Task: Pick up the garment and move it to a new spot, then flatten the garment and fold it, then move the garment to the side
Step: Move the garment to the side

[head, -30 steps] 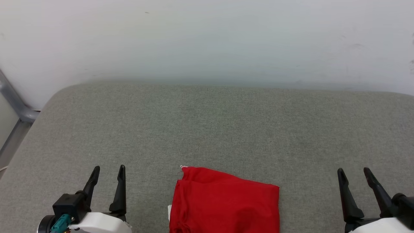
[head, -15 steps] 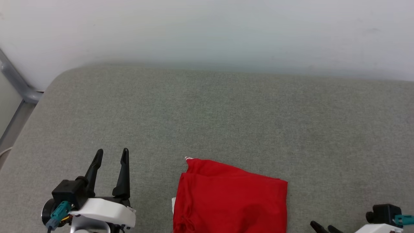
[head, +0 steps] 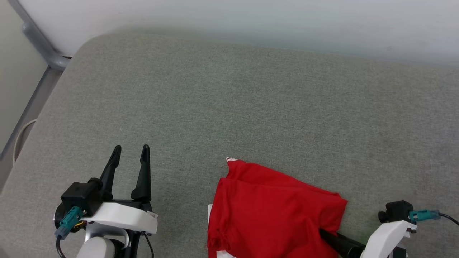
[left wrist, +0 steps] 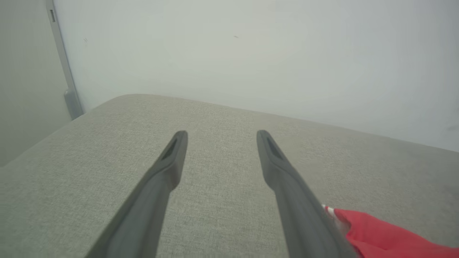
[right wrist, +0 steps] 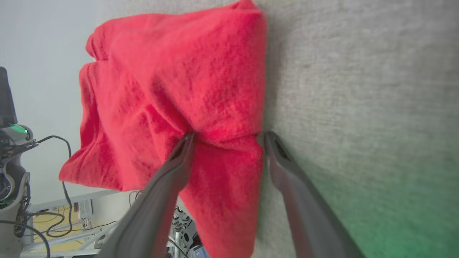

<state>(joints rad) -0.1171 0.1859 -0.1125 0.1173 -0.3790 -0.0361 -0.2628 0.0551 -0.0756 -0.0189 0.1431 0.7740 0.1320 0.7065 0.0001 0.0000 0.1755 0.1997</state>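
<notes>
My gripper will pull the folded edge (head: 338,217) sideways. The garment (head: 273,215) should then come along across the cushion in one bundle and stay folded, because its layers lie stacked flat.
The garment (head: 272,208) lies folded as a red bundle near the front edge of the grey cushion (head: 251,107), a bit of striped trim at its far left corner. My left gripper (head: 129,152) stands open to its left, empty, over bare cushion; in the left wrist view (left wrist: 222,138) the garment's (left wrist: 380,236) corner shows at the lower right. My right gripper (right wrist: 227,138) is open around the right edge of the garment (right wrist: 172,71), one fingertip on the fabric, the other beside it on the cushion. In the head view, one dark right finger (head: 340,244) reaches over that edge, onto the fabric.
A white wall (head: 251,21) runs behind the cushion. A grey metal rail (head: 39,43) slants past the cushion's rounded far left corner. Beyond the cushion's front edge, the right wrist view shows cables and equipment (right wrist: 53,222). Bare cushion spreads beyond and to both sides of the garment.
The camera has tilted down. My right gripper has turned from pointing up to pointing left and moved in on the garment's right edge, which has ruffled. The left gripper has kept its pose.
</notes>
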